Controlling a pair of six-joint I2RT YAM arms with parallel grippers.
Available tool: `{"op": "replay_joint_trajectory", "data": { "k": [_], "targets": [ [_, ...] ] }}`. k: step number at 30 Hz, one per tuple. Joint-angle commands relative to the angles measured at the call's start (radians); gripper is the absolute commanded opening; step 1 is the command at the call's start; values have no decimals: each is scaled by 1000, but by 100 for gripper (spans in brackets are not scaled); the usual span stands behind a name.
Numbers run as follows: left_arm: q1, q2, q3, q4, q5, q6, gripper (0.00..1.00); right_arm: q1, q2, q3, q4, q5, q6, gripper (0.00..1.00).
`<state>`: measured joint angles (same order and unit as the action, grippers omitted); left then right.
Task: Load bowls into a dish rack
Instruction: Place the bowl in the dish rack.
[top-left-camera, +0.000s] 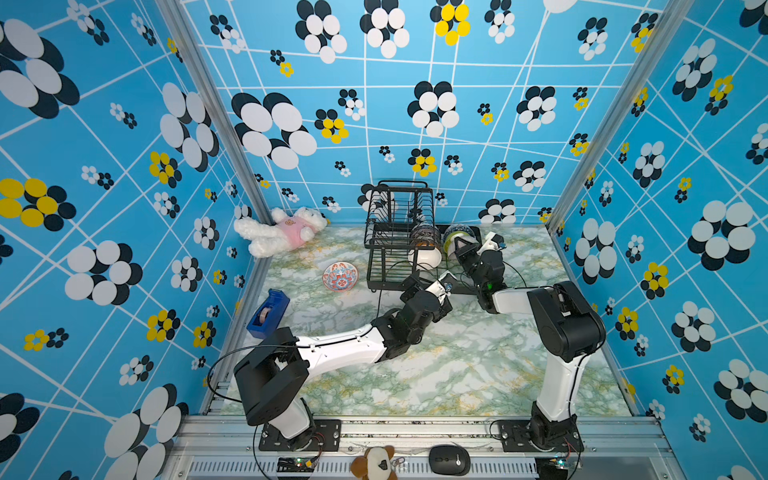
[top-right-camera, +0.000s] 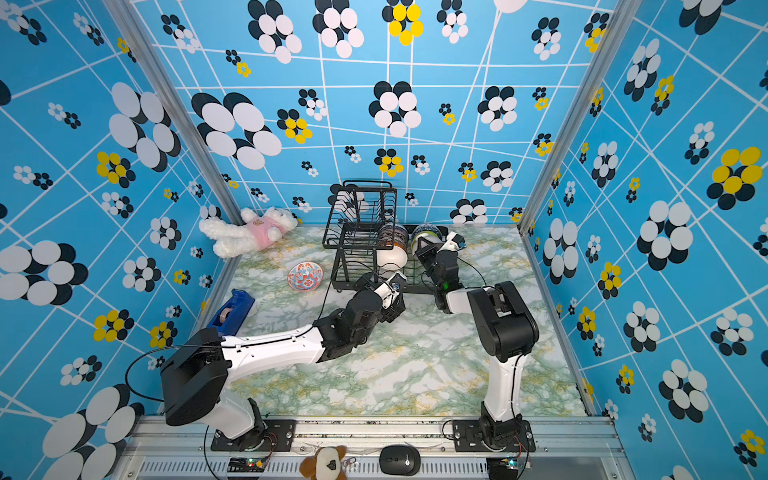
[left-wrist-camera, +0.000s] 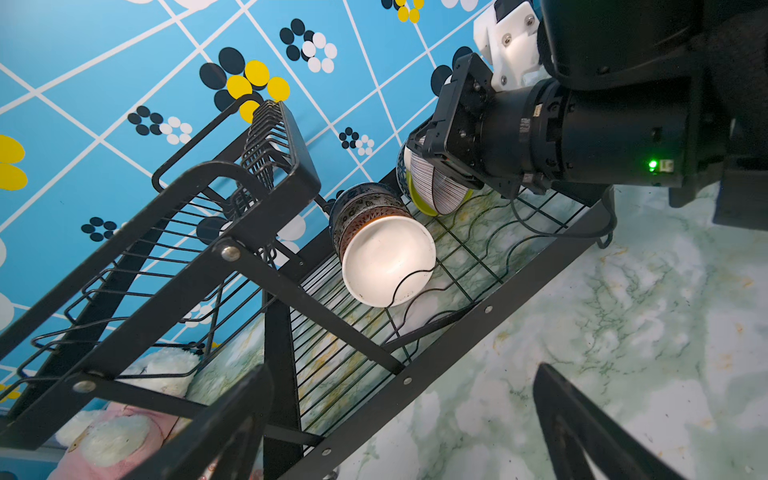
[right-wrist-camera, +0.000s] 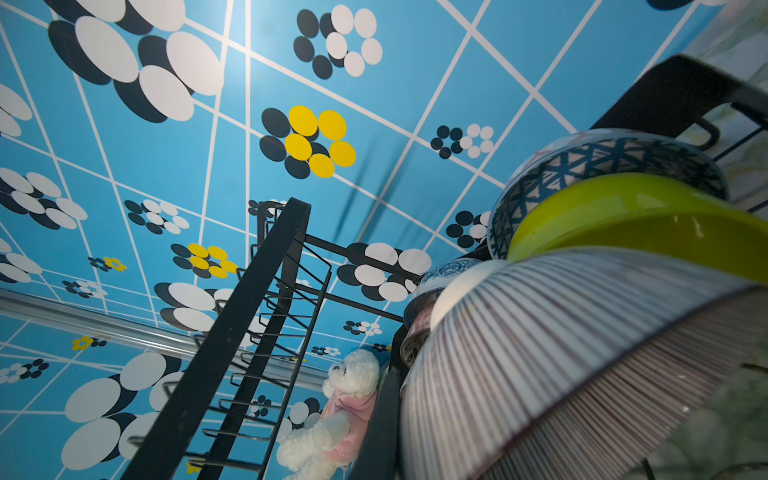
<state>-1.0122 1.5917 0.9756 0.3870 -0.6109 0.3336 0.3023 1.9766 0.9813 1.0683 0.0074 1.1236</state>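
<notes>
The ribbed bowl's base (right-wrist-camera: 467, 293) points into the opening of the green bowl, so my right gripper should keep going down until the ribbed bowl rests in the tray (left-wrist-camera: 473, 254), then let go.
The black wire dish rack (top-left-camera: 376, 266) stands at the back of the table. In its lower tray a plain white bowl (left-wrist-camera: 386, 262) lies on its side, nested in front of dark patterned bowls (left-wrist-camera: 361, 203). Further along stand a blue-and-white bowl (right-wrist-camera: 582, 162) and a lime green bowl (right-wrist-camera: 623, 208). My right gripper (top-left-camera: 457, 245) is shut on the rim of a ribbed bowl (right-wrist-camera: 561, 353), held against the green one inside the tray. My left gripper (left-wrist-camera: 403, 370) hangs open and empty by the rack's front rail. A red-blue floral bowl (top-left-camera: 340, 276) sits on the table left of the rack.
A white teddy bear in pink (top-left-camera: 278, 230) lies at the back left corner. A blue tape dispenser (top-left-camera: 268, 313) rests by the left wall. A black mouse (top-left-camera: 449, 459) and a brown plush toy (top-left-camera: 374, 463) lie on the front ledge.
</notes>
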Motion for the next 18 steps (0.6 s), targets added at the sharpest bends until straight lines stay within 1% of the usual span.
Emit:
{"op": "replay_joint_trajectory", "data": {
  "k": [1,18],
  "targets": [
    [11,16,-13,-6,17,-25,99,-6,24,52,132,-8,11,0],
    [38,22,-11,-13,43,-59,99,-14,139,80,240,6,21,0]
  ]
}}
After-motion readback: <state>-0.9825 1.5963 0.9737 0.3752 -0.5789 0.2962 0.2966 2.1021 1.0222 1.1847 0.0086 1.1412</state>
